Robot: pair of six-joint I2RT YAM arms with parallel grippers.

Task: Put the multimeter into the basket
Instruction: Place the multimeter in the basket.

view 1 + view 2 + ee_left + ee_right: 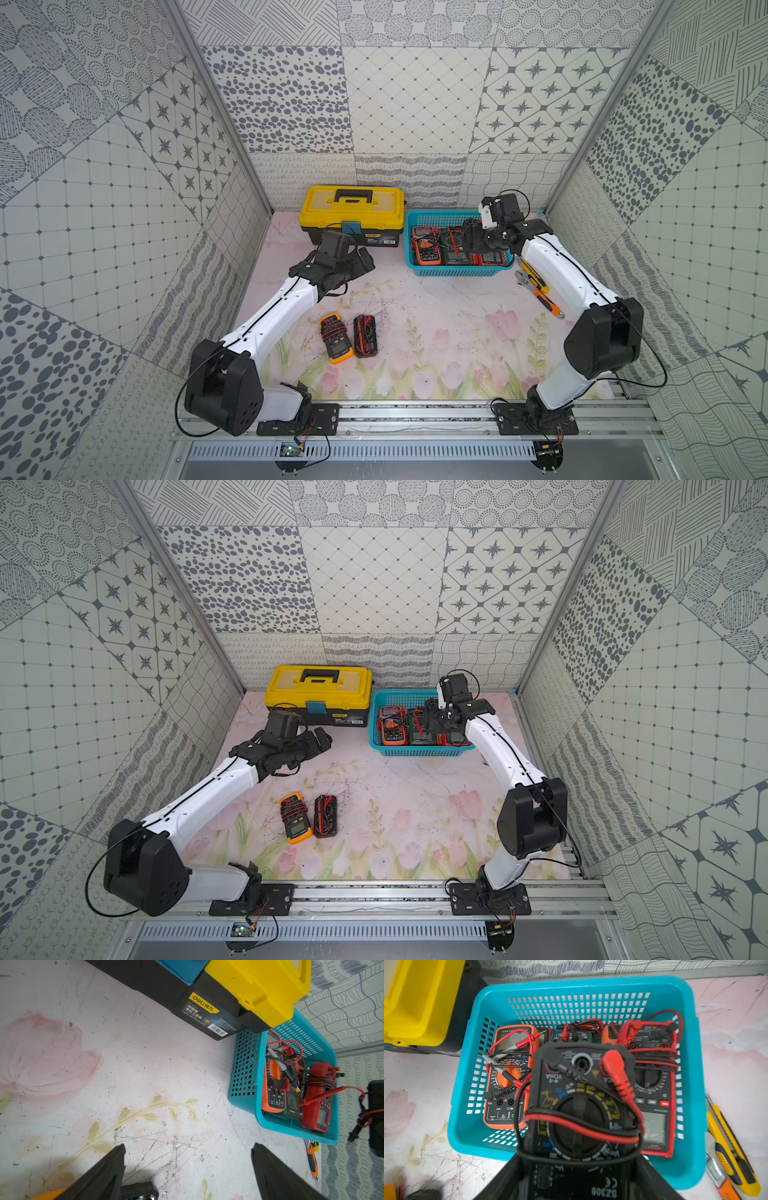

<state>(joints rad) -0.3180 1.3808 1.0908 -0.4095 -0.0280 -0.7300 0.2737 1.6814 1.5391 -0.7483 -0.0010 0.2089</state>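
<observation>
The black multimeter [431, 717] is still hanging above the basket's rim. My right gripper should keep lowering it and let go once it rests on the multimeters [421, 735] below.
The turquoise basket [457, 272] [419, 751] [581, 982] stands at the back right, with an orange [506, 1076], a green and a red multimeter [654, 1076] lying in it. My right gripper [478, 243] [579, 1167] hangs over the basket's right half, shut on a black multimeter [581, 1109] wrapped in red and black leads. My left gripper [365, 259] [188, 1146] is open and empty, above the table in front of the toolbox. On the table near the front left lie a yellow-orange multimeter [336, 343] and a black one [365, 335].
A yellow-lidded black toolbox [353, 212] stands left of the basket against the back wall. Right of the basket, under my right arm, lie a yellow utility knife [534, 276] and an adjustable wrench [523, 279] with an orange handle [548, 303].
</observation>
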